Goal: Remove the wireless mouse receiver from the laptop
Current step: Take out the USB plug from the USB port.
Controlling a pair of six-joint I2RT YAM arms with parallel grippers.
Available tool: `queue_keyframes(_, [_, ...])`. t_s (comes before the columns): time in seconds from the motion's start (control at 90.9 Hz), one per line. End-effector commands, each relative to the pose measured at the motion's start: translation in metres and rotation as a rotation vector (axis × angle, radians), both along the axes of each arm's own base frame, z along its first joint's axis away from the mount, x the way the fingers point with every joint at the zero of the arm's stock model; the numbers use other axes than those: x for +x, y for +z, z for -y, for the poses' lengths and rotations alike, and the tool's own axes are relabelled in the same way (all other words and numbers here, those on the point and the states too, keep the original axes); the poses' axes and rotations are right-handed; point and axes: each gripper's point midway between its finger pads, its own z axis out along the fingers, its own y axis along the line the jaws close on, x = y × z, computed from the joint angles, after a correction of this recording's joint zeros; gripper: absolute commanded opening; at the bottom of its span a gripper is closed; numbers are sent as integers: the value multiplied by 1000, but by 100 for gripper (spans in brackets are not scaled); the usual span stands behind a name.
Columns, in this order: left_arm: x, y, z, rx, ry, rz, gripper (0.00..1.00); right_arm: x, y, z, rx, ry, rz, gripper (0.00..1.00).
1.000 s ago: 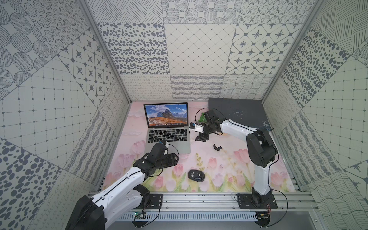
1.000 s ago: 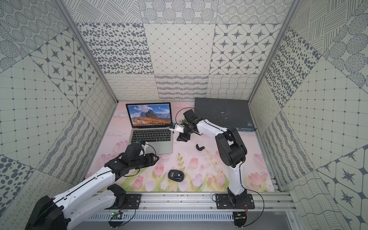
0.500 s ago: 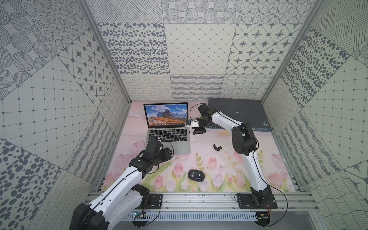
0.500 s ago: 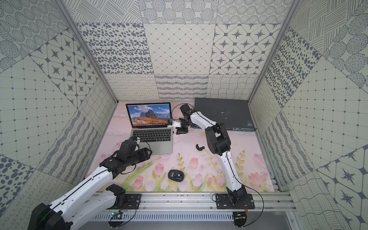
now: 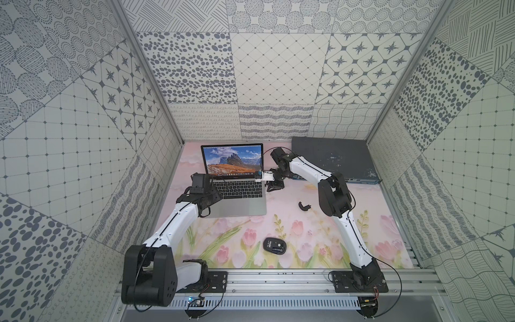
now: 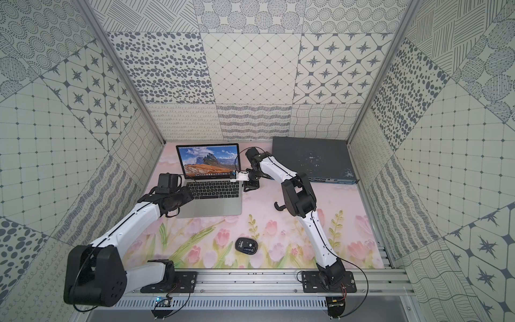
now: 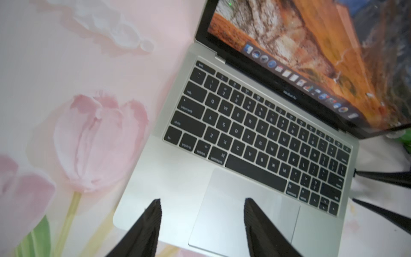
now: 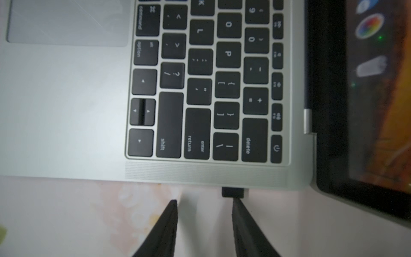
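The laptop is standing loose, and the wireless mouse receiver (image 8: 232,192) is plugged into its edge. My left gripper therefore needs to hold the laptop's opposite edge (image 7: 156,128) before my right gripper pulls.
The laptop (image 5: 237,207) stands open at the back left of the mat, shown in both top views (image 6: 211,206). The wireless mouse receiver (image 8: 232,192), a tiny black nub, sticks out of the laptop's (image 8: 66,111) right side edge near the hinge. My right gripper (image 8: 205,201) is open beside that edge. One of its fingertips (image 8: 237,203) sits right at the receiver, and nothing lies between the jaws. My left gripper (image 7: 202,200) hangs open over the laptop's (image 7: 178,178) palm rest and trackpad, holding nothing. In the top views the receiver is hidden by the right gripper (image 5: 274,186).
A black oval mouse (image 5: 274,246) lies on the mat near the front. A small curved black piece (image 5: 303,206) lies right of the laptop. A flat dark grey box (image 5: 331,159) fills the back right corner. Patterned walls close in three sides.
The right gripper has moved left to the laptop's right edge and its jaws have narrowed. The left gripper has moved back and up over the laptop's front left corner.
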Motion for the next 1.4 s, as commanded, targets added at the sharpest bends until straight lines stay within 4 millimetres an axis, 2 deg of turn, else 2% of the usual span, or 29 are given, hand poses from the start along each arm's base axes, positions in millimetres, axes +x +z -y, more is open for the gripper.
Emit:
queue_keyframes(0.0, [11, -14, -8, -67, -70, -88, 62, -1, -5, -1, -17, -20, -17, 45])
queue_keyframes(0.099, [15, -18, -5, -94, -94, -138, 65, 0, -3, -1, -17, -24, -16, 47])
queue_keyframes(0.209, [23, -10, -2, -105, -142, -164, 66, -1, -5, -1, -18, -24, -22, 49])
queue_keyframes(0.264, [27, -2, -1, -80, -205, -176, 66, -2, -7, -1, -18, -24, -26, 49])
queue_keyframes(0.33, [28, 2, -10, -19, -238, -211, 66, -4, -8, -1, -13, -18, -34, 50])
queue_keyframes(0.407, [37, 2, -1, -19, -363, -196, 66, -4, -5, -4, 4, -20, -40, 51])
queue_keyframes(0.539, [25, -23, -16, 52, -450, -304, 65, -8, 0, -3, 9, -9, -42, 53])
queue_keyframes(0.671, [25, -53, -24, 53, -481, -384, 62, -9, 2, -1, 15, -7, -42, 54])
queue_keyframes(0.759, [26, -66, -27, 16, -462, -418, 59, -8, 5, -2, 25, -1, -38, 55])
queue_keyframes(0.913, [31, -78, -36, 42, -466, -448, 59, -6, 7, -1, 29, 2, -31, 55])
queue_keyframes(1.067, [32, -88, -47, -24, -414, -455, 58, -7, 1, 3, 13, 9, -33, 55])
queue_keyframes(1.144, [29, -93, -52, -29, -401, -486, 51, -8, 0, 4, 13, 8, -39, 55])
queue_keyframes(1.243, [30, -89, -55, -51, -387, -470, 45, -9, -1, 5, 18, 14, -42, 55])
queue_keyframes(1.386, [28, -90, -52, -63, -398, -468, 41, -8, -2, 3, 16, 14, -40, 56])
